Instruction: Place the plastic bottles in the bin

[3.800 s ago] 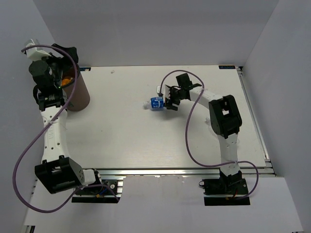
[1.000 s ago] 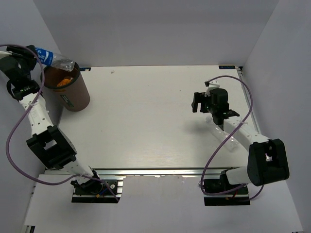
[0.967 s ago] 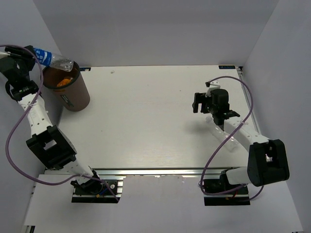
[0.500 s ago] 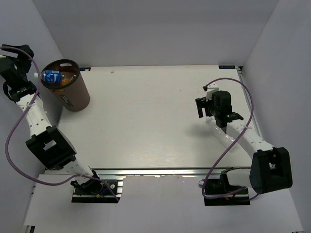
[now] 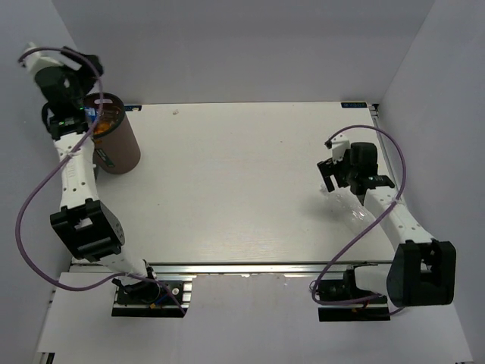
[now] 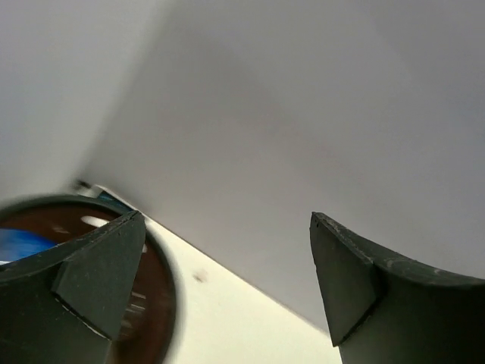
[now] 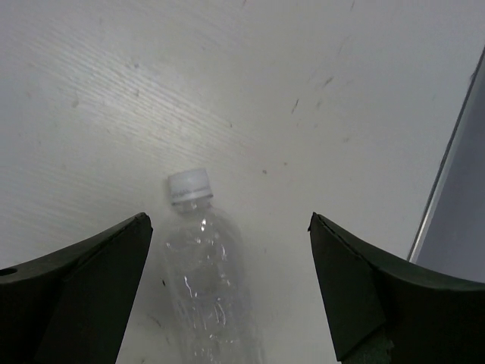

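Note:
The clear plastic bottle (image 5: pixel 352 206) lies far from the bin and out of my left gripper's reach. My right gripper should bring the bottle to the middle of the table (image 5: pixel 246 148) and hand it over.
The dark-brown bin (image 5: pixel 120 148) stands at the table's far left corner. A blue-labelled plastic bottle (image 5: pixel 92 113) lies inside it and shows in the left wrist view as a blue patch (image 6: pixel 21 244) within the bin's rim (image 6: pixel 155 262). My left gripper (image 5: pixel 85 65) (image 6: pixel 226 220) hangs open and empty above the bin's far edge. A clear plastic bottle (image 7: pixel 203 284) with a white cap (image 7: pixel 189 187) (image 5: pixel 339 199) lies on the table at the right, partly under the right arm. My right gripper (image 5: pixel 328 173) (image 7: pixel 229 220) is open just above it, one finger on each side, touching nothing.
The grey back wall (image 6: pixel 288 91) fills the left wrist view. A metal rail (image 5: pixel 398 182) runs along the table's right edge, close to the right arm. The white tabletop (image 5: pixel 227 174) lies between the two arms.
The left gripper opened and the blue-labelled bottle dropped into the bin; that gripper then swung to the right over the rim. The right arm moved right, to the clear bottle.

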